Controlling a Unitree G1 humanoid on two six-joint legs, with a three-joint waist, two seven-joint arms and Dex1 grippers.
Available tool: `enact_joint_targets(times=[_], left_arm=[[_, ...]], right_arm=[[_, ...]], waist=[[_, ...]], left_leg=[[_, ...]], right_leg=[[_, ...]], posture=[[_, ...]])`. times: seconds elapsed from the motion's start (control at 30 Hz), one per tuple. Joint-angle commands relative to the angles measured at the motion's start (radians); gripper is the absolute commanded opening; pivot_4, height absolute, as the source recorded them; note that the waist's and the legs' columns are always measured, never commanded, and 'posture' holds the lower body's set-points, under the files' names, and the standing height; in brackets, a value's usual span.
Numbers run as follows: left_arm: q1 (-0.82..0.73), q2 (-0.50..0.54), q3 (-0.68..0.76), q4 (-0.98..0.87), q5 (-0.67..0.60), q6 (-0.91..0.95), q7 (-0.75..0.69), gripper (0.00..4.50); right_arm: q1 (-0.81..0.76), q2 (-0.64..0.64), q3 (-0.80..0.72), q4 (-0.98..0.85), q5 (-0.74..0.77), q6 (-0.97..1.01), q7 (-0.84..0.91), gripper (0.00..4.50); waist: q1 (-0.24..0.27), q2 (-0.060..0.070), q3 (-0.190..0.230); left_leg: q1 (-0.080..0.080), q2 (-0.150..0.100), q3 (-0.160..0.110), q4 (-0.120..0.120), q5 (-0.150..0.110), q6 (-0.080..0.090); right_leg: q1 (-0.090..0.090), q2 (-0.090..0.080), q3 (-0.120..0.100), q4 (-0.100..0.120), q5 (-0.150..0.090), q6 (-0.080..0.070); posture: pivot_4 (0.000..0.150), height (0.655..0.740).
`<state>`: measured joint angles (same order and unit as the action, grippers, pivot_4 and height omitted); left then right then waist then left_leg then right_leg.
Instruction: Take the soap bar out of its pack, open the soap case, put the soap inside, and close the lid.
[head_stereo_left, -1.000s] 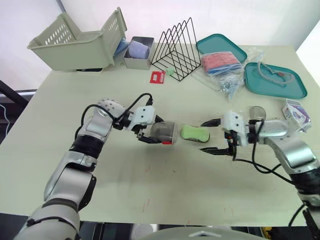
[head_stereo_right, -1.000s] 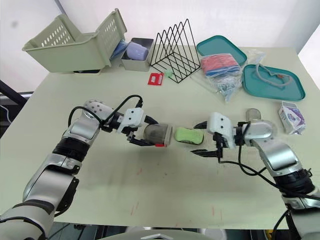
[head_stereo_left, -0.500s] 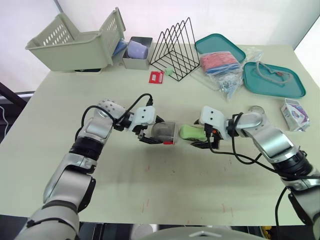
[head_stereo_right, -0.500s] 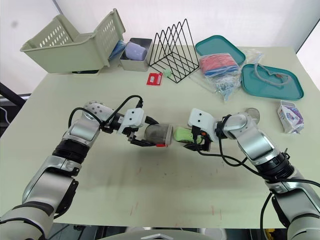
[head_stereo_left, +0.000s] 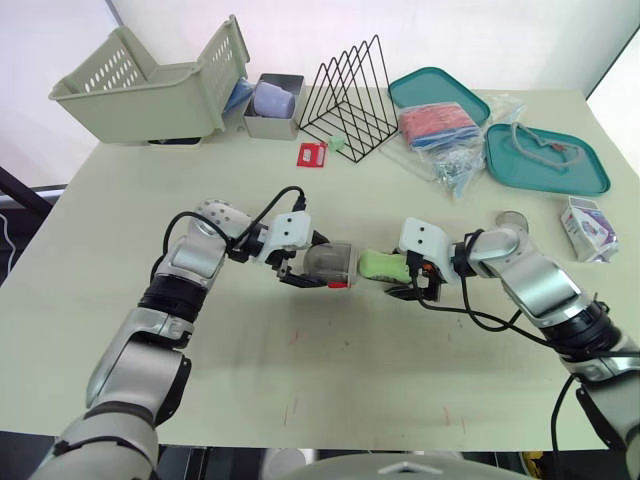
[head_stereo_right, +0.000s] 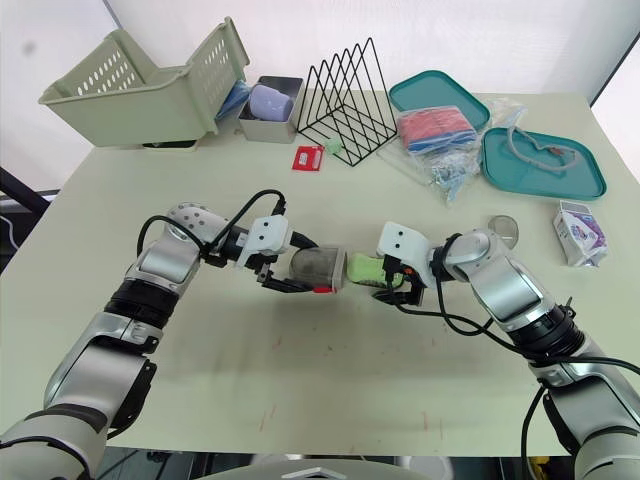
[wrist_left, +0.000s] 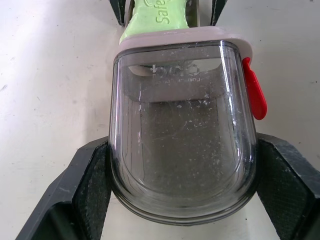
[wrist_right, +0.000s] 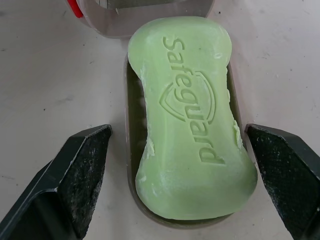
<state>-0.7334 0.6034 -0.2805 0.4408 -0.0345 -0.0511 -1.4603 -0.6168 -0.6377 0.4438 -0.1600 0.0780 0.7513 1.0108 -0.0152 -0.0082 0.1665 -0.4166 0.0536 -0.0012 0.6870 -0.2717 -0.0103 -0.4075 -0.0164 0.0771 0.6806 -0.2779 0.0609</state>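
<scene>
The green soap bar rests inside the grey inner tray's rim (wrist_right: 131, 135) at the case's opening (head_stereo_left: 354, 266), so the soap bar and the tray will slide in together when the robot pushes.
The clear grey soap case (head_stereo_left: 330, 264) with a red latch (wrist_left: 254, 95) lies on its side at mid-table, and my left gripper (head_stereo_left: 318, 263) is shut on its two sides. A green soap bar (wrist_right: 187, 115) rests on the case's grey inner tray (wrist_right: 131, 130), one end at the case's open mouth. My right gripper (head_stereo_left: 396, 273) stands open around the soap and tray, its fingers (wrist_right: 82, 175) a little clear on both sides. The purple and white soap pack (head_stereo_left: 590, 225) lies near the right table edge.
At the back stand a tilted beige basket (head_stereo_left: 150, 85), a grey bin (head_stereo_left: 276, 105) and a black wire rack (head_stereo_left: 350, 95). Two teal trays (head_stereo_left: 545, 160) and plastic bags (head_stereo_left: 445, 135) fill the back right. A small grey round piece (head_stereo_left: 512, 218) lies near my right forearm.
My right gripper has travelled left from beside the soap to straddle it. The soap and tray have shifted slightly toward the case. The left gripper and case have stayed put.
</scene>
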Motion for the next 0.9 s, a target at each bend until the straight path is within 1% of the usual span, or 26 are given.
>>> enact_joint_targets(times=[0.03, 0.07, 0.1, 0.13, 0.4, 0.57, 0.73, 0.9], left_arm=[[0.001, 0.010, 0.017, -0.044, -0.021, 0.001, 0.000, 3.48], [0.001, 0.010, 0.017, -0.044, -0.021, 0.001, 0.001, 3.48], [0.001, 0.010, 0.017, -0.043, -0.021, 0.001, 0.001, 3.48], [0.001, 0.010, 0.016, -0.043, -0.021, 0.001, 0.001, 3.48], [-0.007, 0.002, 0.012, -0.031, -0.017, -0.001, 0.004, 3.48], [-0.006, -0.007, 0.007, -0.026, -0.013, -0.003, 0.011, 3.48], [-0.011, -0.019, 0.010, -0.021, -0.020, -0.001, 0.016, 3.48], [-0.015, -0.028, 0.013, -0.026, -0.027, 0.006, 0.019, 3.48]], right_arm=[[-0.005, 0.002, 0.001, -0.001, -0.005, 0.021, -0.006, 3.99], [-0.004, 0.002, 0.001, -0.003, -0.005, 0.022, -0.005, 3.73], [-0.003, 0.002, 0.001, -0.005, -0.004, 0.022, -0.004, 3.25], [-0.003, 0.001, 0.001, -0.007, -0.003, 0.021, -0.002, 3.01], [-0.017, -0.003, -0.021, -0.015, 0.009, -0.014, 0.013, 3.01], [-0.048, -0.042, -0.045, -0.029, 0.028, -0.071, 0.073, 3.01], [-0.074, -0.056, -0.044, -0.077, 0.047, -0.031, 0.097, 3.01], [-0.086, -0.050, -0.029, -0.080, 0.038, -0.020, 0.098, 3.01]], waist=[[0.000, 0.000, 0.000], [-0.001, 0.000, 0.000], [-0.001, 0.000, 0.000], [-0.001, 0.000, 0.000], [-0.001, 0.000, 0.000], [-0.001, 0.000, 0.000], [0.000, 0.000, 0.000], [0.000, 0.000, 0.000]], left_leg=[[0.000, 0.000, 0.000, 0.000, 0.000, 0.000], [0.000, 0.000, 0.000, 0.000, 0.000, 0.000], [0.000, 0.000, 0.000, 0.000, 0.000, 0.000], [0.000, 0.000, 0.000, 0.000, 0.000, 0.000], [0.000, 0.000, 0.000, 0.000, 0.000, 0.000], [0.000, 0.000, 0.000, 0.000, 0.000, 0.000], [0.000, 0.000, 0.000, 0.000, 0.000, 0.000], [0.000, 0.000, 0.000, 0.000, 0.000, 0.000]], right_leg=[[0.000, 0.000, 0.000, 0.000, 0.000, 0.000], [0.000, 0.000, 0.000, 0.000, 0.000, 0.000], [0.000, 0.000, 0.000, 0.000, 0.000, 0.000], [0.000, 0.000, 0.000, 0.000, 0.000, 0.000], [0.000, 0.000, 0.000, 0.000, 0.000, 0.000], [0.000, 0.000, 0.000, 0.000, 0.000, 0.000], [0.000, 0.000, 0.000, 0.000, 0.000, 0.000], [0.000, 0.000, 0.000, 0.000, 0.000, 0.000]], posture=[[0.150, 0.7400], [0.150, 0.7400], [0.150, 0.7400], [0.150, 0.7400], [0.150, 0.7400], [0.150, 0.7400], [0.150, 0.7400], [0.150, 0.7400]])
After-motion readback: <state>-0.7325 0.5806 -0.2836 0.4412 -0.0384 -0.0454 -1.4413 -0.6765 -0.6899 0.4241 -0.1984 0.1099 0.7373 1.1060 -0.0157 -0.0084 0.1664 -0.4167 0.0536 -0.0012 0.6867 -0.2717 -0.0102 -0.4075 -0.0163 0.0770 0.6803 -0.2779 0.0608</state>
